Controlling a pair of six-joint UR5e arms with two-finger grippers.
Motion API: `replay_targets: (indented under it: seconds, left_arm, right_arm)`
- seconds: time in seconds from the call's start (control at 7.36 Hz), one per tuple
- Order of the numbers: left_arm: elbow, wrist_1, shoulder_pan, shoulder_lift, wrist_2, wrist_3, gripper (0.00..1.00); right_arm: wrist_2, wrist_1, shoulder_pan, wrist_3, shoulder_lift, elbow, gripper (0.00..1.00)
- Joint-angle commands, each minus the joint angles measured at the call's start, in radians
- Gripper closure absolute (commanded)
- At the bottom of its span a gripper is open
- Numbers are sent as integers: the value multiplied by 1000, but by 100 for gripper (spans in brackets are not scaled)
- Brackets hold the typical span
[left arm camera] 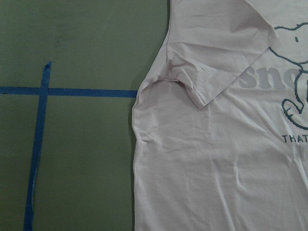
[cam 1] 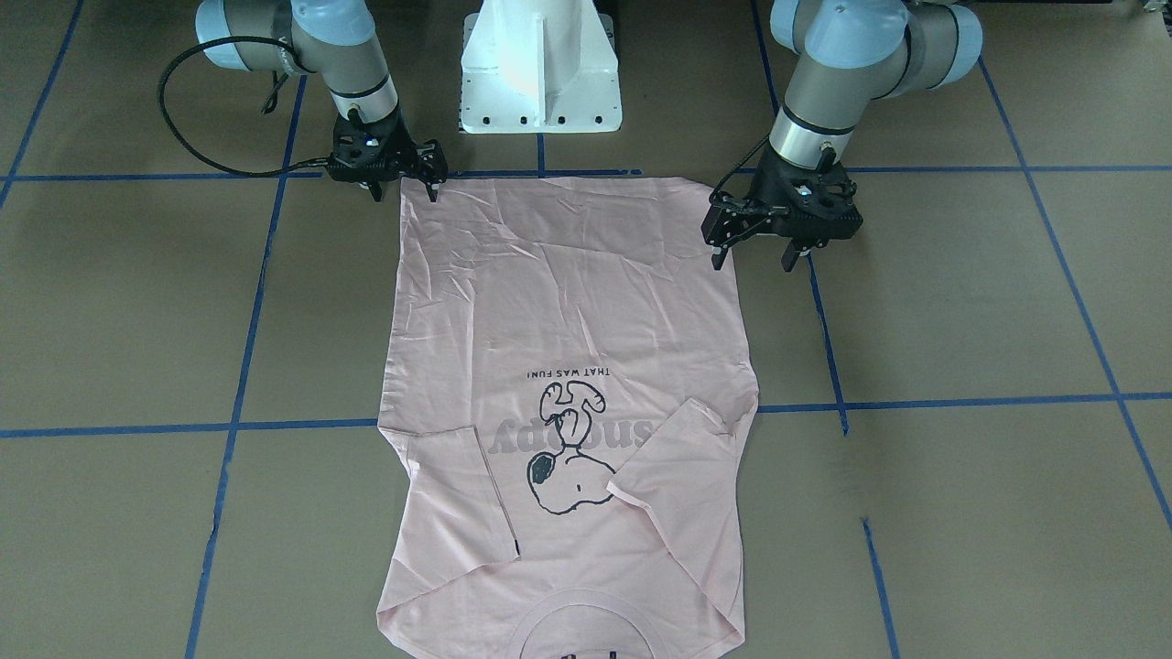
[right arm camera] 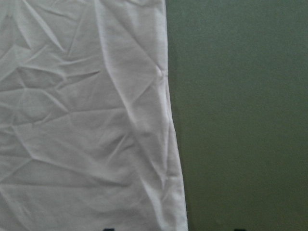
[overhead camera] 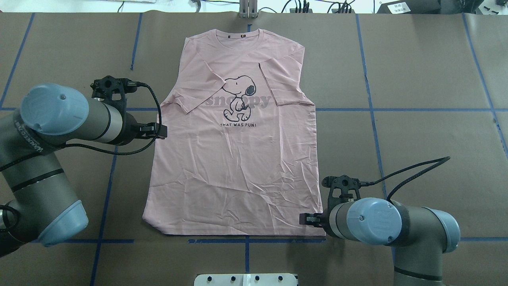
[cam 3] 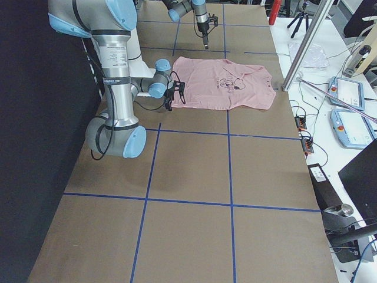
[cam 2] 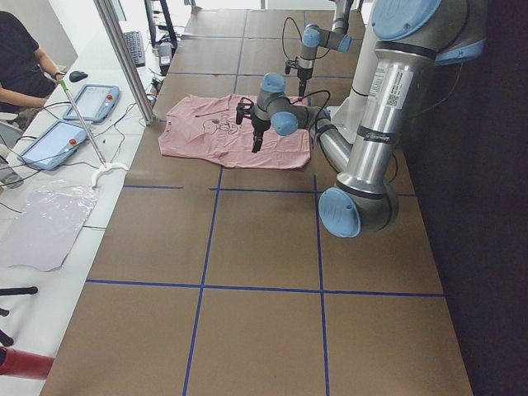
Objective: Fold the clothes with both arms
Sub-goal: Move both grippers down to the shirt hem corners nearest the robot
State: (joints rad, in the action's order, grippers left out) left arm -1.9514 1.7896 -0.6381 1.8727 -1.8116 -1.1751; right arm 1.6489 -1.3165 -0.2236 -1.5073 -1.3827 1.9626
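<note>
I expect the pale pink T-shirt [cam 1: 571,318] to slide along in one piece, with its sleeves still tucked, when I pull the T-shirt's hem, because both folded sleeves [cam 1: 459,507] lie flat over the front.
The pale pink T-shirt [cam 1: 568,302] lies flat on the brown table, print up, collar away from the robot, both sleeves folded in over the front [overhead camera: 234,167]. My right gripper [cam 1: 404,192] is open and empty at the hem corner on the robot's right, also in the overhead view [overhead camera: 307,219]. The right wrist view shows the shirt's wrinkled side edge [right arm camera: 82,120] close below. My left gripper [cam 1: 753,259] is open and empty, raised beside the shirt's left edge [overhead camera: 160,132]. The left wrist view shows the folded left sleeve and armpit [left arm camera: 192,82] from above.
The white pedestal base [cam 1: 540,82] stands behind the hem. Blue tape lines [overhead camera: 373,109] grid the table. In the exterior left view an operator [cam 2: 21,58], tablets [cam 2: 91,103], a metal pole [cam 2: 124,58] and a plastic bag [cam 2: 49,223] are on the far side.
</note>
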Motion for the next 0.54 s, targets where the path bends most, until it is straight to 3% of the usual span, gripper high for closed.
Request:
replay_targets:
  seconds: [0.0, 0.27, 0.41]
  left_arm:
    - [-1, -1, 0, -1, 0, 0, 0]
    - [-3, 1, 0, -1, -2, 2, 0]
    - [-3, 1, 0, -1, 0, 0, 0]
  right_arm:
    - [0, -22, 7, -1, 2, 1, 57]
    - [2, -29, 6, 1, 1, 7, 91]
    - [2, -29, 4, 1, -1, 16, 94]
